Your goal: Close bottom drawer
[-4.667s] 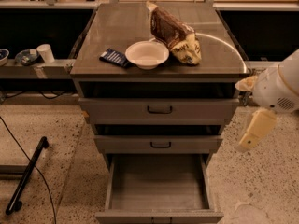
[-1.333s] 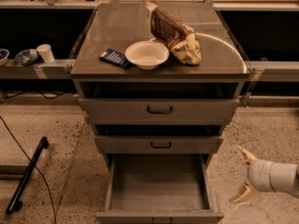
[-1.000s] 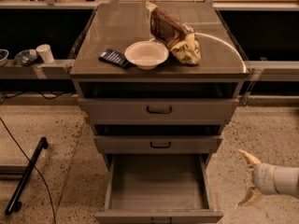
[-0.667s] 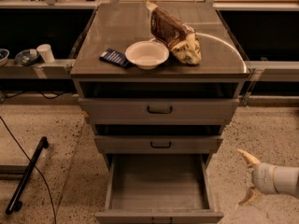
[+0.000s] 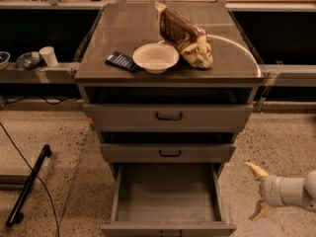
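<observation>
My gripper will push beside the handle of the bottom drawer (image 5: 170,228), which will slide straight in because the tray's straight sides (image 5: 216,194) run squarely back into the cabinet.
The bottom drawer (image 5: 168,191) of the grey cabinet is pulled far out, its deep grey tray empty; its front (image 5: 168,229) sits at the frame's bottom edge with the handle cut off. The two drawers above, with black loop handles (image 5: 169,116), stick out only slightly. My gripper (image 5: 256,190) is low at the right, beside the open drawer's right front corner and apart from it. Its two pale fingers (image 5: 257,171) are spread wide and hold nothing.
On the cabinet top (image 5: 123,38) lie a white bowl (image 5: 155,57), a brown chip bag (image 5: 185,36) and a dark blue packet (image 5: 121,61). A black bar and cable (image 5: 27,184) lie on the speckled floor at left. A shelf behind holds a white cup (image 5: 48,56).
The arm came down from beside the top drawer to floor level at the right of the open bottom drawer. In the last second it moved left, toward the drawer. The drawer has stayed open.
</observation>
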